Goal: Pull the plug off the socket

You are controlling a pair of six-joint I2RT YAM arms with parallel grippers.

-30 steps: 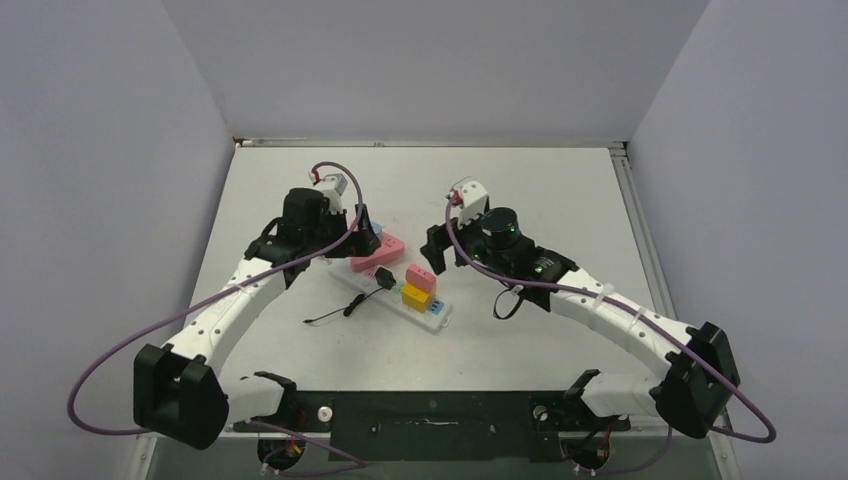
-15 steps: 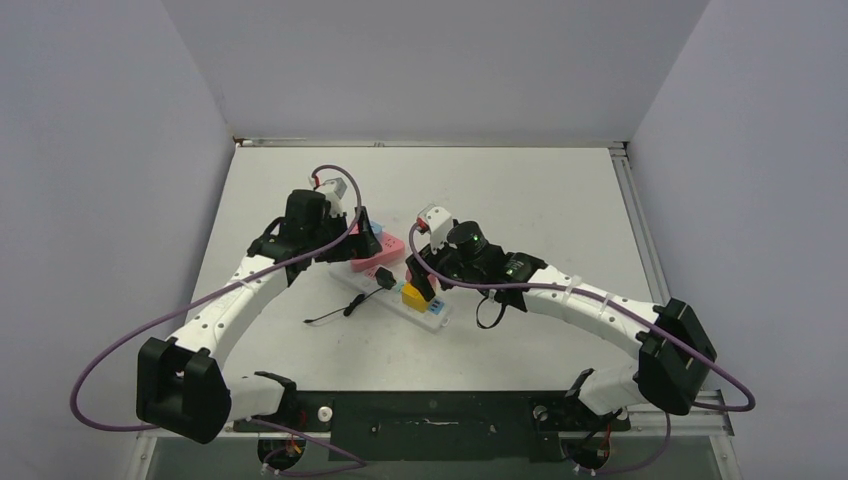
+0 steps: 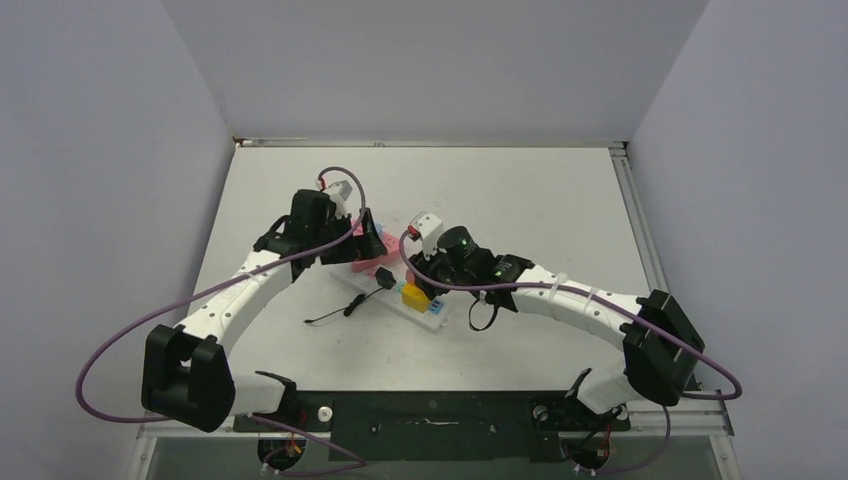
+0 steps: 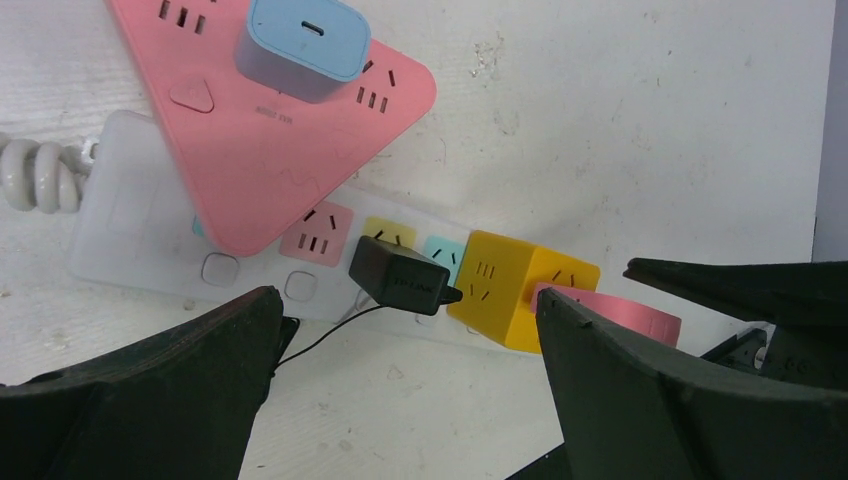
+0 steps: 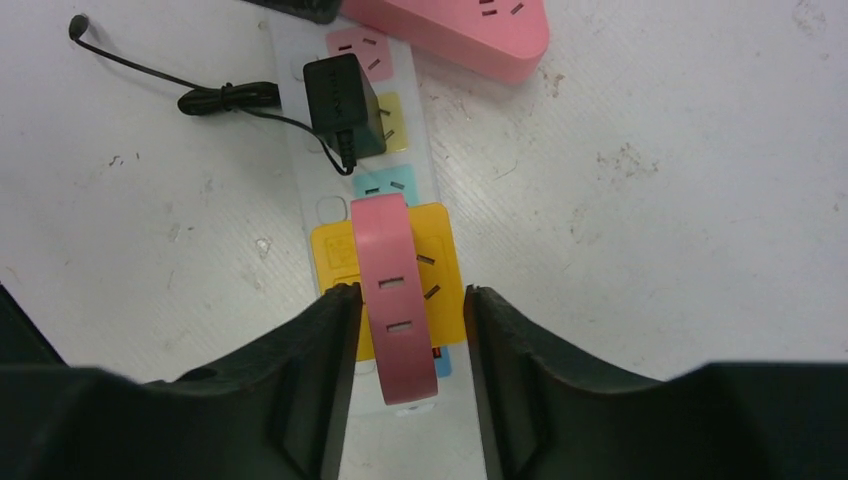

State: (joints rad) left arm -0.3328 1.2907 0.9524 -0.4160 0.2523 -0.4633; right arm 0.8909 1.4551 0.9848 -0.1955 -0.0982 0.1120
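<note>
The pink plug (image 5: 392, 300) is on top of the yellow cube adapter, and that adapter is in the socket, so my left gripper needs to hold the adapter (image 4: 508, 312) before my right gripper pulls.
The socket (image 3: 440, 318) is a long white strip with coloured outlets, lying slantwise mid-table; it also shows in the wrist views (image 4: 130, 235) (image 5: 300, 190). A yellow cube adapter (image 5: 335, 255) (image 4: 510, 285) sits in it, and a pink plug (image 5: 392, 300) (image 4: 620, 312) stands on top of that. My right gripper (image 5: 410, 292) (image 3: 420, 282) straddles the pink plug. Its left finger touches the plug and a gap remains on the right. My left gripper (image 4: 408, 305) (image 3: 365, 240) hangs wide open above the strip's other end, holding nothing.
A black adapter (image 5: 343, 92) (image 4: 400, 275) with a thin black cord sits in the yellow outlet. A pink triangular strip (image 4: 250, 150) (image 3: 362, 262) carrying a blue charger (image 4: 305, 45) overlaps the socket's far end. The coiled white cord (image 4: 35, 175) lies beside it.
My right arm swung left and down onto the yellow cube, and its jaws narrowed round the pink plug. The left arm shifted slightly toward the back.
</note>
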